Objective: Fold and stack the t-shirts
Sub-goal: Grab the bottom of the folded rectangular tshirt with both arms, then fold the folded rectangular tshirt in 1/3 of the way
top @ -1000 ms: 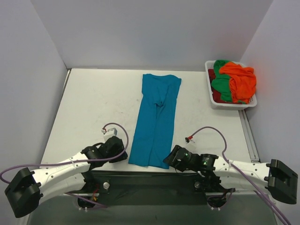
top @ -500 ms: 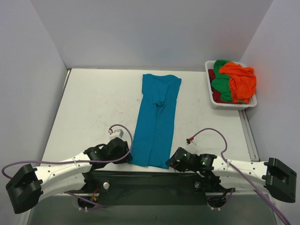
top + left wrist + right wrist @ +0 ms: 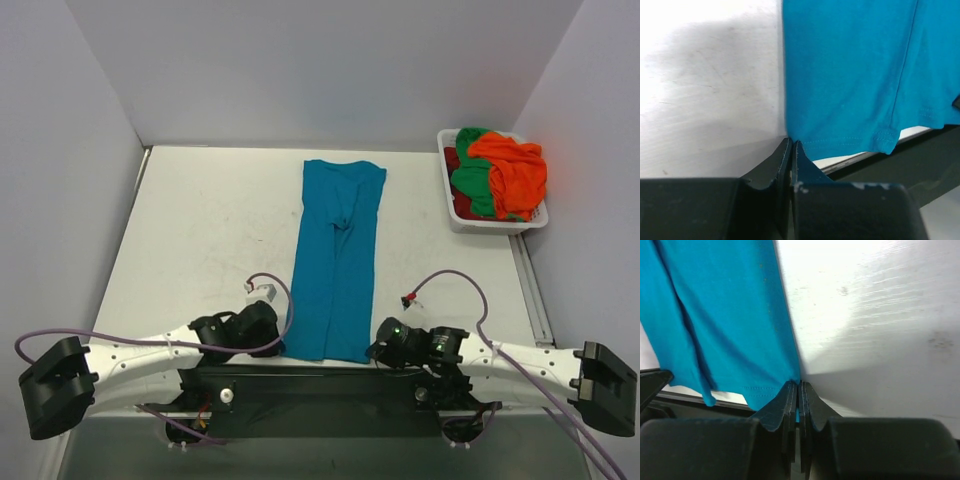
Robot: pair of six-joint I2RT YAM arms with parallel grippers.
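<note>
The teal blue t-shirt's hem [image 3: 325, 358] is already at the table's near edge, so the robot's right gripper should raise its corner of the hem together with the left gripper and fold toward the t-shirt's middle [image 3: 336, 243].
A teal blue t-shirt [image 3: 334, 255] lies folded into a long strip down the middle of the table, its hem at the near edge. My left gripper [image 3: 279, 334] is shut on the hem's near-left corner [image 3: 792, 142]. Teal cloth shows between the closed fingers of my right gripper [image 3: 373, 350], shut on the near-right corner [image 3: 798, 385]. Orange, green and dark red t-shirts [image 3: 500, 172] lie heaped in the basket at the far right.
A white plastic basket [image 3: 493, 222] stands at the table's far right. The table's dark near edge [image 3: 920, 170] runs just under the hem. Grey walls close in the left, back and right sides.
The left arm has slid inward and the right arm slightly outward to the hem's corners, and both grippers have closed on the teal cloth. The near end of the t-shirt has shifted slightly.
</note>
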